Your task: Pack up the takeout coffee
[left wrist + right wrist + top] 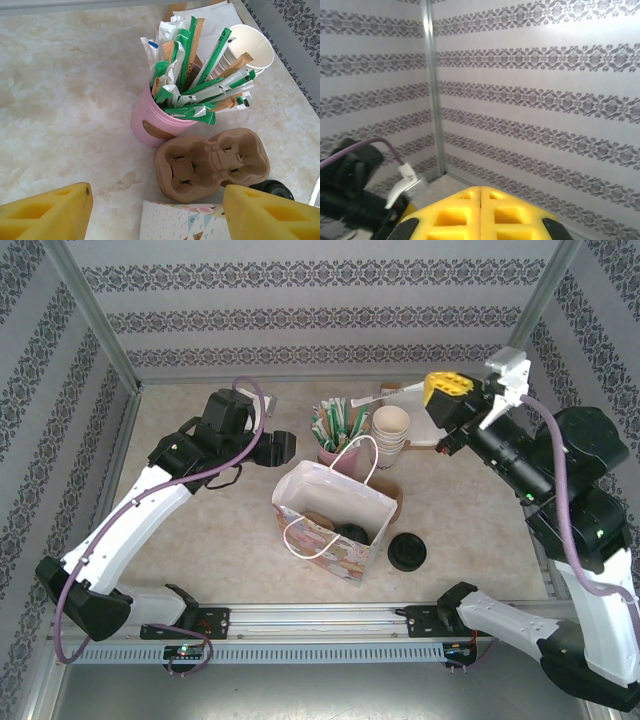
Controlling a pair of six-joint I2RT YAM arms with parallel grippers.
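Note:
I keep moving my right gripper, with the thin white stick packet (385,395) in its fingers, to the paper bag's opening (338,498), as the bag is wide open, and will let go there.
The takeout coffee (352,532) shows as a dark round lid inside the open paper bag (300,490) at the table's middle, next to something brown. My left gripper (278,447) hovers behind and left of the bag. Its yellow fingers (50,212) stand wide apart with nothing between them, above the bag's patterned edge (175,220). My right gripper (446,388) is raised at the back right. Its yellow fingers (455,215) are pressed together on a thin white stick packet, and face the patterned wall.
A pink cup of sachets (335,430) (150,125) and a stack of cream paper cups (391,435) (252,47) stand behind the bag. A cardboard cup carrier (210,162) lies between them and the bag. A loose black lid (407,552) lies right of the bag.

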